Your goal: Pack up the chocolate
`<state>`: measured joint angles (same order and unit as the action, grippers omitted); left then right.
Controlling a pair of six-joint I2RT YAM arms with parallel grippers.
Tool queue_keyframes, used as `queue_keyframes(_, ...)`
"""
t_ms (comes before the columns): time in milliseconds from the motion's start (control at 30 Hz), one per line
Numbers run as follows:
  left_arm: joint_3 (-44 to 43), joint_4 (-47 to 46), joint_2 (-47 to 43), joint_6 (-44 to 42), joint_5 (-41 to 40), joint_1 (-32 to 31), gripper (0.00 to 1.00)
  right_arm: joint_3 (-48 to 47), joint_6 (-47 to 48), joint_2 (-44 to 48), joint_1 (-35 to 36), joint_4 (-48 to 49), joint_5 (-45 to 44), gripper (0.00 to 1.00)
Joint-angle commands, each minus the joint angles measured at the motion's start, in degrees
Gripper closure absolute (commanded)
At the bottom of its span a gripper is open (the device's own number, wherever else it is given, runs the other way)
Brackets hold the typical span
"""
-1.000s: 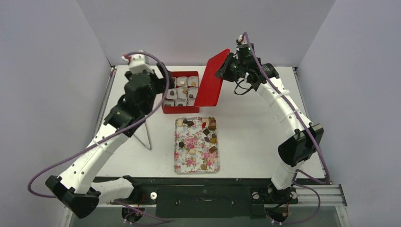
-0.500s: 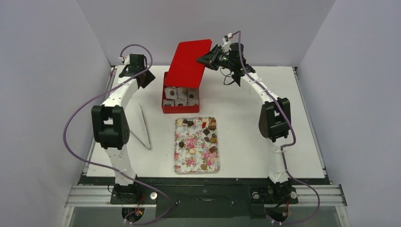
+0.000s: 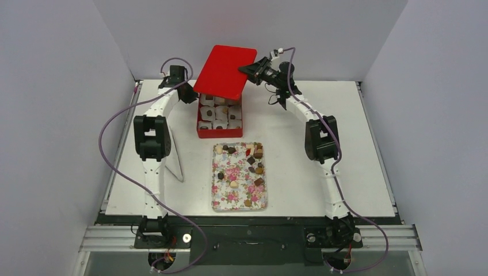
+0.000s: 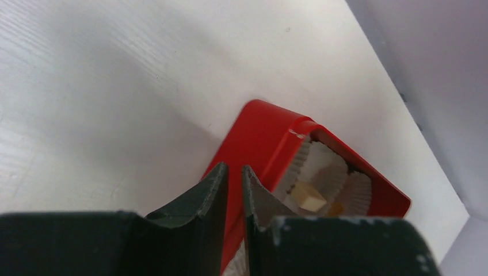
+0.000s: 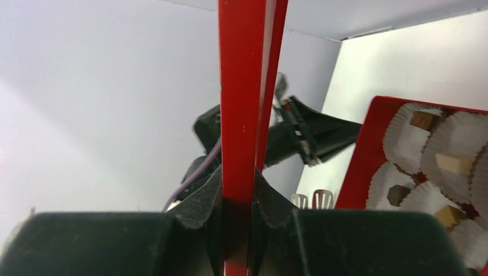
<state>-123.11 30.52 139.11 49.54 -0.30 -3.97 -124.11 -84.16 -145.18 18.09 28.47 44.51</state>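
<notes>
The red lid [image 3: 223,72] is hanging crooked over the back half of the box, so my left gripper needs to push the box's side [image 3: 199,116] toward my right gripper while the lid comes down.
Chocolate pieces [image 3: 254,161], brown, tan and cream, lie scattered on the floral tray [image 3: 225,194]. More chocolate [image 5: 454,163] sits in white paper cups inside the red box [image 3: 218,133]. My right gripper [image 3: 248,70] is shut on the right edge of the red lid [image 3: 224,72], which hangs tilted above the box's back half. In the right wrist view the lid [image 5: 241,86] runs straight between the fingers of the right gripper [image 5: 237,178]. My left gripper [image 3: 190,96] is at the box's back left corner. The left gripper [image 4: 233,171] is closed on nothing, just outside the box's left wall [image 4: 253,132].
Metal tongs [image 3: 175,155] lie on the table left of the tray. White walls close in the table at the back and both sides. Both arms stretch far back, leaving the tray uncovered.
My left gripper has gone from wide open to closed on nothing at the box's back left corner. The right gripper has swung the lid from standing beside the box to tilted over it.
</notes>
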Motion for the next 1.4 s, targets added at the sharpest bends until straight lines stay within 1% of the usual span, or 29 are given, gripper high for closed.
queue_keyframes(0, -4.4, 0.5, 3.8, 3.5, 4.5, -1.3, 0.88, -3.7, -3.9, 0.4, -1.0, 12.3, 1.9, 1.00)
queue_keyframes(167, -2.2, -1.8, 3.6, 5.1, 6.3, -3.3, 0.88, 2.4, -5.5, 2.7, -2.2, 16.7, 3.1, 1.00)
queue_keyframes(300, 3.1, -5.2, 1.0, 8.1, 7.1, -5.2, 0.88, 9.4, -7.3, 5.6, -3.2, 21.2, 4.3, 1.00)
queue_keyframes(367, 7.9, -7.4, -0.7, 9.8, 7.2, -6.3, 0.89, 13.2, -8.9, 7.1, -3.9, 24.7, 4.8, 1.00)
queue_keyframes(500, 13.6, -10.2, -4.3, 11.8, 5.5, -8.4, 0.89, 19.3, -11.8, 9.5, -5.5, 31.4, 5.8, 1.00)
queue_keyframes(667, 18.1, -11.0, -7.7, 12.6, 3.0, -8.5, 0.89, 23.2, -12.6, 11.8, -6.9, 32.5, 7.8, 1.00)
queue_keyframes(800, 20.2, -9.2, -10.9, 10.5, 0.1, -6.9, 0.89, 25.3, -11.4, 12.8, -7.0, 31.3, 8.6, 1.00)
queue_keyframes(933, 22.5, -7.3, -14.4, 7.4, -2.6, -4.0, 0.87, 25.7, -6.1, 12.8, -7.1, 25.3, 10.6, 1.00)
queue_keyframes(1033, 24.7, -7.0, -17.6, 5.4, -3.1, -2.7, 0.85, 23.4, -1.6, 11.8, -6.6, 18.6, 11.8, 1.00)
queue_keyframes(1100, 24.8, -6.4, -18.9, 3.8, -3.4, -2.3, 0.85, 22.5, 0.5, 11.0, -6.3, 15.2, 12.4, 1.00)
queue_keyframes(1233, 24.2, -6.1, -20.1, 1.5, -2.0, -1.7, 0.85, 21.1, 3.0, 9.8, -5.5, 11.4, 13.1, 1.00)
queue_keyframes(1367, 21.9, -5.9, -18.7, 0.1, 0.1, -1.6, 0.89, 19.2, 7.5, 8.8, -4.5, 4.4, 12.7, 1.00)
